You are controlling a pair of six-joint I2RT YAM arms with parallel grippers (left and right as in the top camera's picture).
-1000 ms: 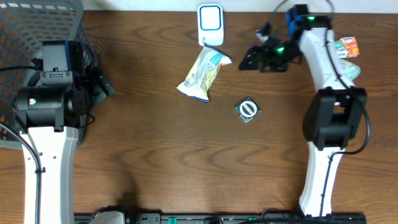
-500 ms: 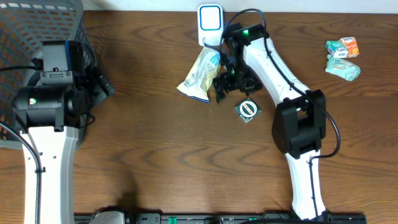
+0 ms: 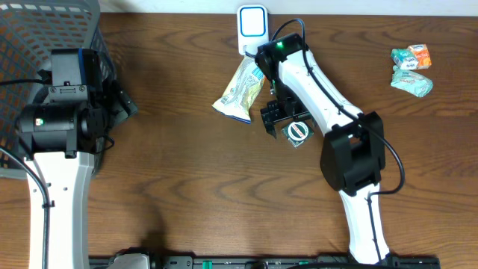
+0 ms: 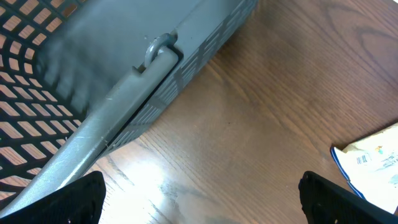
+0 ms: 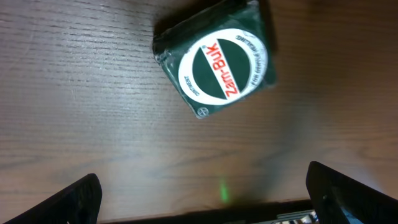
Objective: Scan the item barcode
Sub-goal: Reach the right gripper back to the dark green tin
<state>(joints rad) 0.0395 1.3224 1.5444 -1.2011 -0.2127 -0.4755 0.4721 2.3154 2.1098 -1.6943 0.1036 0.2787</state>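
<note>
The Zam-Buk tin (image 3: 298,133) lies at an angle to my right gripper's open fingers, so next I turn my right gripper square to the tin's sides (image 5: 176,86) before it closes.
A small dark green Zam-Buk tin (image 3: 299,131) with a white round label lies at the table's centre, and in the right wrist view the tin (image 5: 217,68) sits ahead of the fingertips. My right gripper (image 3: 275,116) hovers just behind it, open, and in its own view the right gripper (image 5: 205,199) has the tin just ahead of the gap between the fingers. A white and blue scanner (image 3: 252,28) stands at the back edge. A pale snack bag (image 3: 240,90) lies below it. My left gripper (image 4: 205,202) is open and empty beside the basket.
A grey mesh basket (image 3: 30,37) fills the back left corner, its rim (image 4: 124,81) close in front of the left wrist. The snack bag's corner (image 4: 373,155) shows at that view's right edge. Two small packets (image 3: 413,67) lie at the far right.
The right arm has swung from the back right to the centre and come down beside the green tin. The left arm has not moved.
</note>
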